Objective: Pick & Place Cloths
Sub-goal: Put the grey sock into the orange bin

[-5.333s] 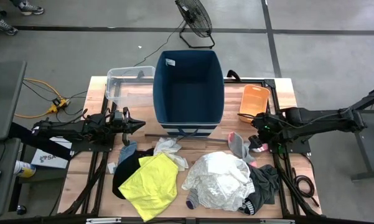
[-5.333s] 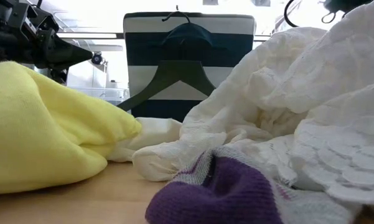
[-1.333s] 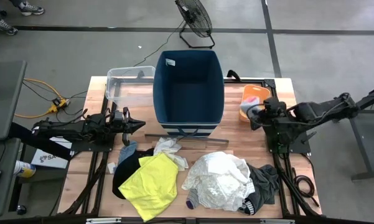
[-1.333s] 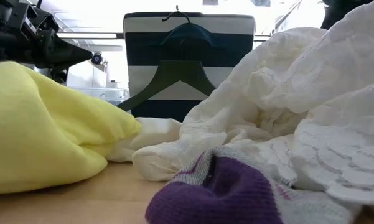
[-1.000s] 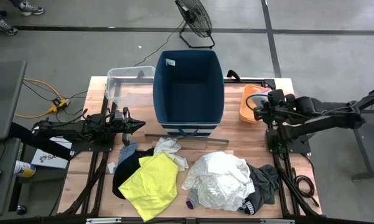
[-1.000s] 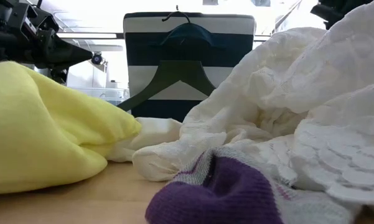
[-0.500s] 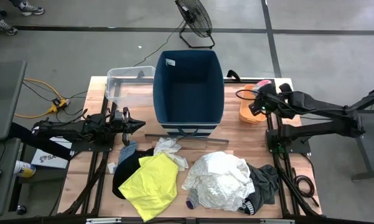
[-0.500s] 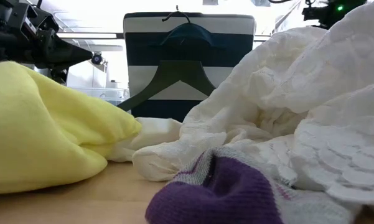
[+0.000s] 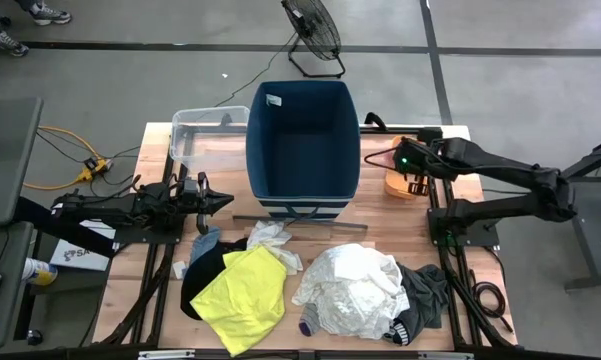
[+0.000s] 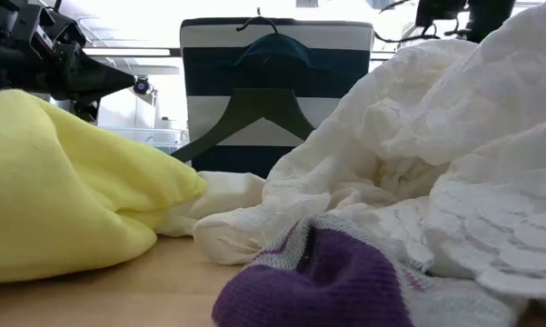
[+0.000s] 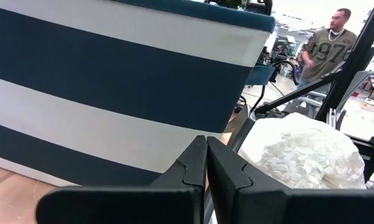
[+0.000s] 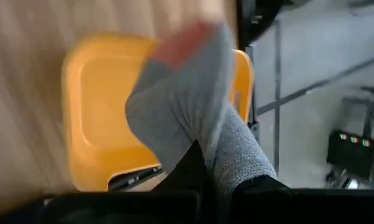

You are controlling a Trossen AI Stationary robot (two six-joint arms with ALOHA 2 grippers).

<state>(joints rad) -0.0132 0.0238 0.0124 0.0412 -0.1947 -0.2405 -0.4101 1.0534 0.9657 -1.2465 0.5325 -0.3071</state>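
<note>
I should swing my right gripper back, tip it down and lower the grey sock inside the tub point(image 9: 398, 181) before opening the gripper, because the sock is hanging across the orange tub's rim point(image 12: 234, 111).
My right gripper point(image 12: 202, 158) is shut on a grey sock point(image 12: 193, 106) with a pink tip and hangs over the small orange tub point(image 9: 400, 182), just right of the tall dark-blue bin point(image 9: 303, 140). The other cloths lie along the table's near side: a neon-yellow shirt point(image 9: 242, 295), a large white garment point(image 9: 352, 290), black clothes point(image 9: 202, 270), a dark-grey piece point(image 9: 427, 290) and a small white piece point(image 9: 273, 240). My left gripper point(image 9: 223, 200) waits shut and level at the bin's near left corner, touching nothing. My right gripper pinches the sock's grey ribbed end point(image 12: 236, 155), opposite the pink tip point(image 12: 196, 37), between its two fingers. The fingers slant down from the table's right side. The sock hangs slack below them over the orange tub point(image 12: 99, 106); whether its tip touches the tub I cannot tell.
A clear plastic tub point(image 9: 205, 135) stands left of the bin at the far edge. The bin's striped wall point(image 11: 112, 81) fills the space before my left gripper. A person point(image 11: 330, 43) stands in the room beyond the table. A fan point(image 9: 315, 30) is on the floor behind.
My right arm has swung toward the table's far edge and its gripper has gone left toward the blue bin, rolling at the wrist and rising a little. The sock has travelled with it, ending up over the orange tub.
</note>
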